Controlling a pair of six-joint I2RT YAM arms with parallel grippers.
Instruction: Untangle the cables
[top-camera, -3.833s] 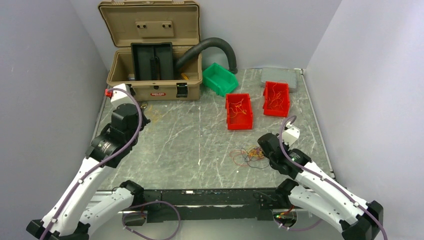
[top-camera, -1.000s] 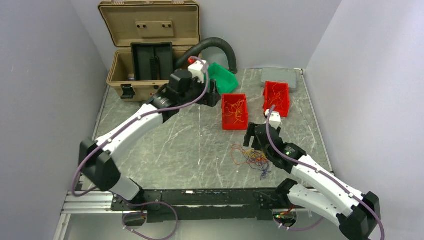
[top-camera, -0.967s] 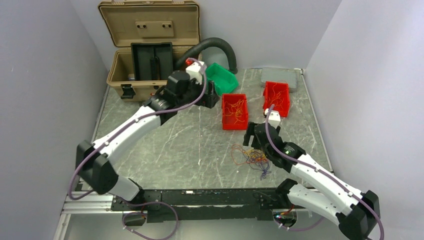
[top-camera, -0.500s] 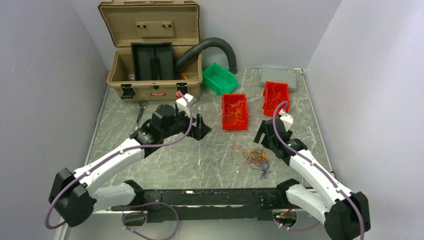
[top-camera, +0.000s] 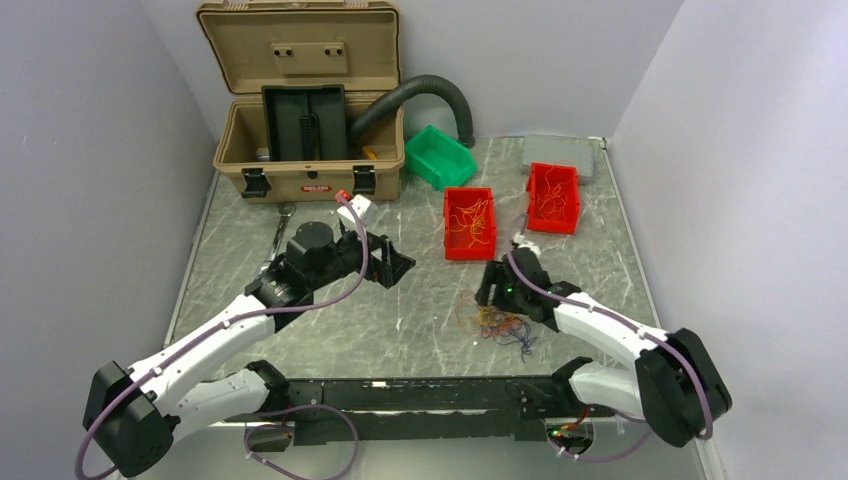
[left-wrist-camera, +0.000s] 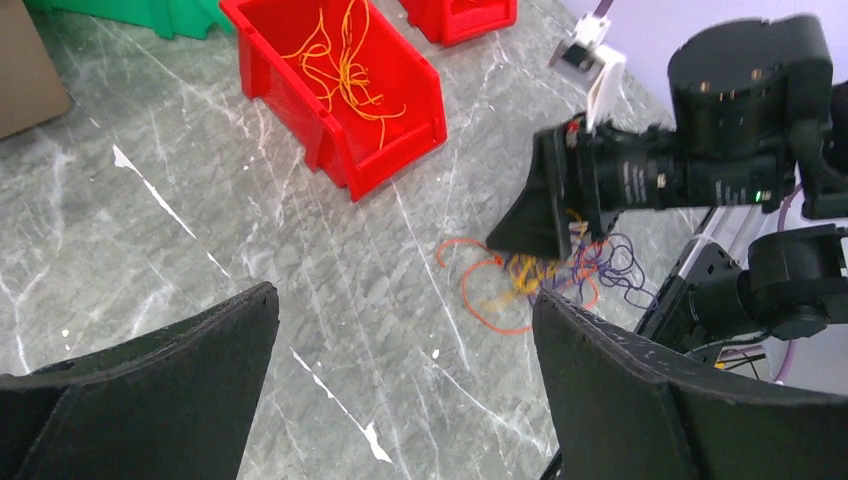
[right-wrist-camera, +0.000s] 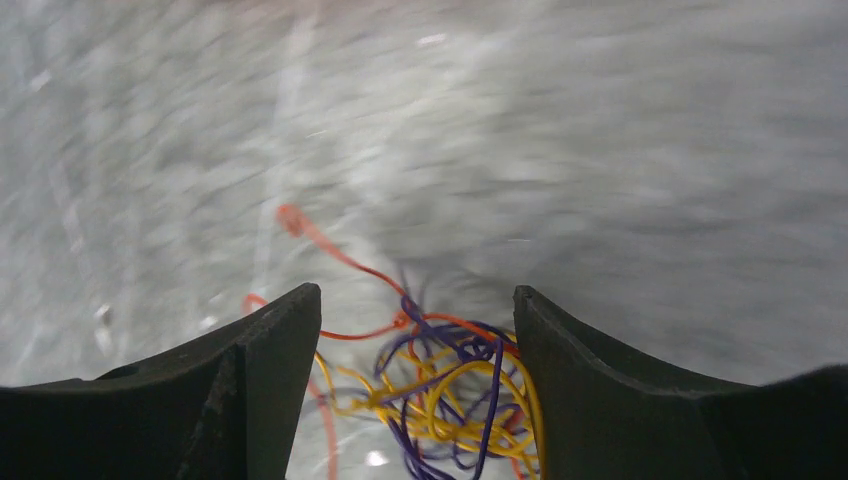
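Observation:
I should grab the tangle's yellow part (top-camera: 489, 321) with my left gripper and pull against my right gripper, because the yellow and purple cables (top-camera: 508, 327) are twisted together at my right gripper.
The cables (top-camera: 497, 322) are a loose tangle of thin orange, yellow and purple wires near the front of the table, right of centre. My right gripper (top-camera: 493, 291) hangs tilted over the tangle's far edge. In the right wrist view it (right-wrist-camera: 412, 295) is open, with the yellow and purple cables (right-wrist-camera: 450, 390) lying between its fingers; I cannot tell if they touch. My left gripper (top-camera: 396, 265) is wide open above bare table left of the tangle, holding nothing. The left wrist view shows it (left-wrist-camera: 405, 295) facing the cables (left-wrist-camera: 540, 285) and the right gripper (left-wrist-camera: 550, 215).
Two red bins (top-camera: 470, 240) (top-camera: 553, 212) with thin orange wires sit beyond the tangle. At the back are a green bin (top-camera: 440, 157), an open tan case (top-camera: 305, 185), a black hose (top-camera: 430, 88) and a grey pad (top-camera: 560, 153). A metal tool (top-camera: 277, 238) lies left.
My left arm has moved from beside the case toward the near middle of the table. My right gripper has come down and left onto the tangle, its jaws now open.

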